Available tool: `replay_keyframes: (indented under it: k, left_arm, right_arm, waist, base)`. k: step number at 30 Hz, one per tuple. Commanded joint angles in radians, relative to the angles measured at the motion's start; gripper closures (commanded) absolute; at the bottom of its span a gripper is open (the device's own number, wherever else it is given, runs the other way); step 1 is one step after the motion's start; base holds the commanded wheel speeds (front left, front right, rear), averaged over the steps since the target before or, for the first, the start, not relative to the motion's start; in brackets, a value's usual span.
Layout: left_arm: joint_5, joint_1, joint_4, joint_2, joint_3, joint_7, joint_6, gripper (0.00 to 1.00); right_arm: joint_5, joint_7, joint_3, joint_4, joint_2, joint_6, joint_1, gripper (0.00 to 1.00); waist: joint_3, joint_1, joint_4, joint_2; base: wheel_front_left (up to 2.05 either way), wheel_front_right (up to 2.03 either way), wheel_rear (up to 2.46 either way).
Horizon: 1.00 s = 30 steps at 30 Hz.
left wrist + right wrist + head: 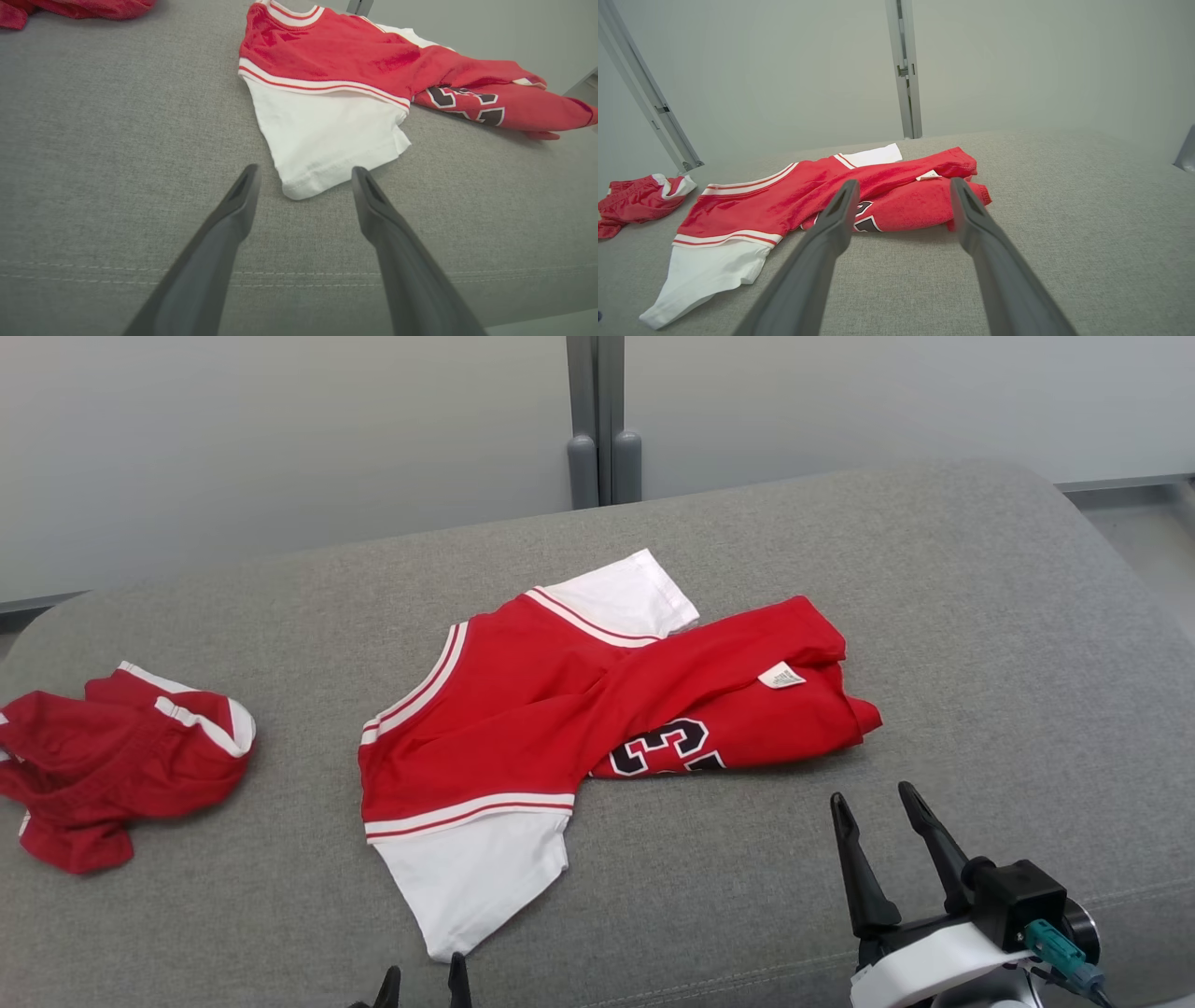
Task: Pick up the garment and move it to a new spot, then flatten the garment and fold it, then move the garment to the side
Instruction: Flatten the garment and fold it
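The black number (663, 747) shows below a diagonal fold, so I expect the red jersey's lower half (745, 661) to spread wide, with the number still showing, when the robot pulls it.
A red jersey with white sleeves, the garment (523, 709), lies crumpled in the middle of the grey cushion, its lower half twisted over to the right with a black number showing. My left gripper (422, 980) is open at the bottom edge, just short of the near white sleeve (327, 135). In the left wrist view the left gripper (304, 173) has that sleeve's hem between its spread fingertips, above the fabric. My right gripper (874, 801) stands open near the front right, a little short of the garment's red hem (920, 205); the right gripper (901, 185) holds nothing.
A second red piece with white trim (112, 756) lies bunched at the far left of the grey cushion (980, 644). The cushion's front seam (299, 275) runs just below my fingers. A pale wall with a metal post (602, 420) stands behind.
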Motion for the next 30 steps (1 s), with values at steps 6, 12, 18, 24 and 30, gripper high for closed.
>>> replay_keyframes:
  k: [6,12,18,24,30]
  left_arm:
    - [-0.043,-0.145,0.178,0.003,-0.033,0.032,-0.010,0.00]
    - [-0.059,-0.214,0.284,0.003,-0.050,0.063,0.013,0.00]
    - [-0.090,-0.262,0.364,0.003,-0.067,0.045,0.022,0.00]
    - [-0.105,-0.288,0.395,0.003,-0.091,0.015,0.014,1.00]
    - [-0.051,-0.283,0.298,0.026,-0.075,-0.015,0.029,1.00]
  right_arm:
    - [-0.002,-0.004,0.006,-0.001,-0.001,0.000,-0.016,0.00]
    - [0.001,-0.004,0.010,-0.003,-0.001,0.000,-0.025,0.00]
    - [-0.004,-0.004,0.010,-0.002,-0.001,0.000,-0.032,0.00]
    - [-0.014,-0.004,0.000,0.001,-0.001,0.000,-0.032,0.00]
    - [0.021,-0.004,-0.051,0.033,-0.002,0.000,-0.082,0.00]
  waist:
    - [0.022,0.0000,-0.007,0.0000]
    - [0.040,0.0000,-0.017,0.0000]
    - [0.055,0.0000,-0.030,0.0000]
    - [0.060,0.0000,-0.035,0.0000]
    - [0.097,0.0000,0.010,0.0000]
  base:
    - [0.00,0.00,0.00]
    - [0.00,0.00,0.00]
    - [0.00,0.00,0.00]
    - [0.00,0.00,0.00]
    - [0.00,0.00,0.00]
